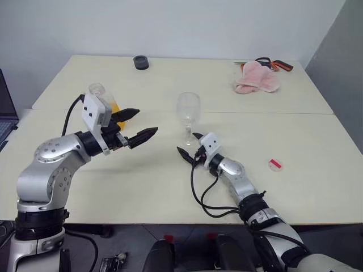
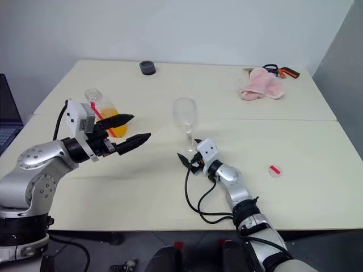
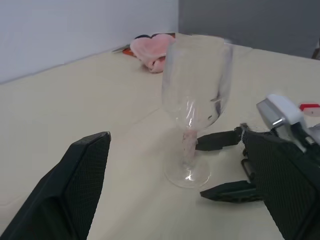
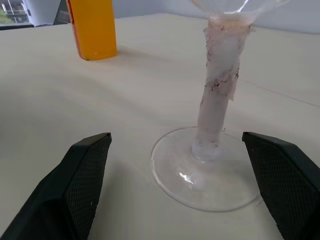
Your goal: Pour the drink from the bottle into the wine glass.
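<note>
The orange drink (image 1: pixel 115 108) is sitting well below the bottle's opening (image 1: pixel 96 88), so it will pour out in a stream when I tip the bottle nearly flat.
The wine glass (image 1: pixel 188 109) stands upright and empty near the table's middle, its stem (image 4: pixel 218 85) wrapped in pale tape. My right gripper (image 1: pixel 187 143) is open just in front of the foot (image 4: pixel 205 175), one finger to each side, touching nothing. The bottle (image 2: pixel 105 112), clear with a red stripe, stands at the left with orange drink (image 4: pixel 92 27) in it and no cap on top. My left gripper (image 1: pixel 146 122) hovers open beside the bottle, pointing toward the glass and holding nothing. The left wrist partly hides the bottle.
A small white and red cap (image 1: pixel 275 164) lies on the table to the right. A pink cloth (image 1: pixel 256 78) and a black and orange tool (image 1: pixel 278 64) lie at the back right, a black round object (image 1: pixel 140 62) at the back. A laptop (image 1: pixel 5 113) sits at the far left.
</note>
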